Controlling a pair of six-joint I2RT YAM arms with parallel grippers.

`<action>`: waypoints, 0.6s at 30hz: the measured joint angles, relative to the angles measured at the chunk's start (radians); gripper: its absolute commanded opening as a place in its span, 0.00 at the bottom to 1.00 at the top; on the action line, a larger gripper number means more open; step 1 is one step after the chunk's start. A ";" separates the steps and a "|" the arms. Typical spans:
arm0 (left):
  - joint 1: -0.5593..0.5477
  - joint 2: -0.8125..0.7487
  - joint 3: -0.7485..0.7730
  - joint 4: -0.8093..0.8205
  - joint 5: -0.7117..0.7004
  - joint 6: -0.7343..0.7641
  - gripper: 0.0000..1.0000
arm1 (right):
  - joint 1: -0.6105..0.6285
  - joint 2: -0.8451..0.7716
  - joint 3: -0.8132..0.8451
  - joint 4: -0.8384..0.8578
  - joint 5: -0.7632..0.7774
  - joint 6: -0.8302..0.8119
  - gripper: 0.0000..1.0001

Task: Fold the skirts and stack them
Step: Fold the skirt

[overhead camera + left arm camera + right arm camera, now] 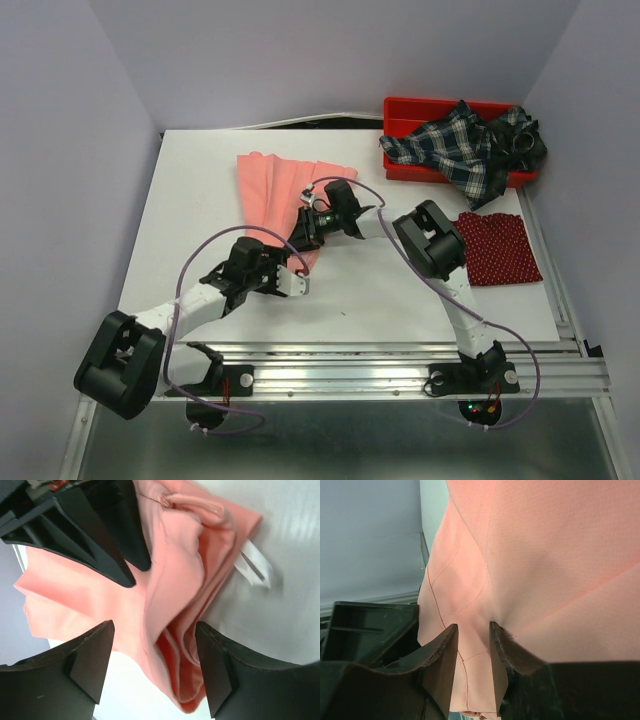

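The salmon-pink skirt's waist end [308,261] faces the near edge of the table, so the robot's left gripper should pinch the skirt's bunched fold [166,635] and turn it around to the back before folding.
The salmon-pink skirt [275,190] lies folded in long pleats at the back middle of the table. My right gripper [310,222] is shut on a fold of the salmon-pink skirt [545,555] near its narrow near end; in the right wrist view my right gripper [473,630] has cloth pinched between its fingers. My left gripper [296,264] is open, and in its wrist view my left gripper [154,647] straddles the bunched waist end of the skirt [175,605]. The dark red dotted skirt [498,248] lies folded flat at the right. The plaid skirt [470,148] is draped over the red bin [410,106].
The red bin stands at the back right corner. A white label [255,565] sticks out from the pink skirt's waist. The right gripper's fingers [100,545] sit close above my left jaws. Purple cables loop over both arms. Walls close in the table on three sides.
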 measured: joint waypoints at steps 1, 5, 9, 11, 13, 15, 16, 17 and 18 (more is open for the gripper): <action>0.000 -0.015 -0.023 0.000 -0.003 0.015 0.79 | 0.000 0.000 0.000 0.000 0.000 0.000 0.38; 0.000 -0.006 -0.056 0.006 -0.012 0.042 0.77 | 0.000 0.000 0.000 -0.001 -0.002 0.000 0.38; 0.000 0.076 -0.024 0.065 -0.032 0.041 0.72 | 0.000 0.000 0.000 -0.004 -0.003 -0.001 0.38; 0.000 0.123 0.006 0.084 -0.040 0.034 0.67 | 0.000 0.000 0.000 -0.004 -0.003 -0.001 0.38; 0.000 0.150 0.023 0.093 -0.042 0.025 0.60 | 0.000 0.000 0.000 -0.005 -0.004 -0.002 0.38; 0.000 0.157 0.030 0.079 -0.037 0.014 0.50 | 0.000 0.000 0.000 -0.005 -0.004 -0.003 0.38; 0.000 0.157 0.032 0.067 -0.032 0.009 0.48 | 0.000 0.000 0.000 -0.005 -0.004 -0.004 0.38; 0.000 0.154 0.034 0.051 -0.027 0.005 0.46 | 0.000 0.000 0.000 -0.005 -0.004 -0.004 0.38; 0.000 0.147 0.036 0.026 -0.019 0.006 0.41 | 0.000 0.000 0.000 -0.006 -0.004 -0.004 0.38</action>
